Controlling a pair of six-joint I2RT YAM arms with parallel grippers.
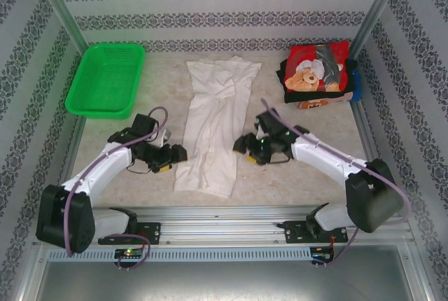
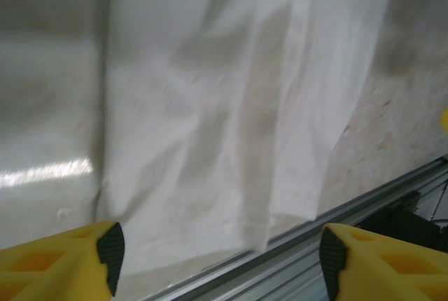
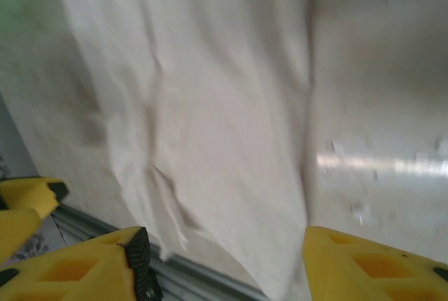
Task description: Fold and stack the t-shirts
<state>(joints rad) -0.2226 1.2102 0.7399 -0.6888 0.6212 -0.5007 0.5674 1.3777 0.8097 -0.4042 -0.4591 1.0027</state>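
Observation:
Next, my right gripper grasps the hem's corner (image 1: 229,194) and pulls it straight with my left gripper before I fold, since the white t-shirt's hem (image 1: 204,190) is creased and slanted.
A large white t-shirt (image 1: 213,122) lies in the middle of the table as a long narrow strip, its hem near the front rail. My left gripper (image 1: 176,154) hovers just off its left edge, open, with nothing between its fingers. My right gripper (image 1: 243,147) is open and empty just off the right edge. The left wrist view has the white t-shirt (image 2: 210,105) ahead of the open left gripper (image 2: 220,255). In the right wrist view the white cloth (image 3: 210,105) lies beyond the open right gripper (image 3: 224,262). A stack of folded t-shirts (image 1: 318,73), the red teddy-bear one on top, sits back right.
A green mesh basket (image 1: 106,80) stands at the back left. The aluminium rail (image 1: 224,211) runs along the near table edge, and the same rail (image 2: 350,220) lies close under the shirt's hem. Patterned walls close in the sides and back.

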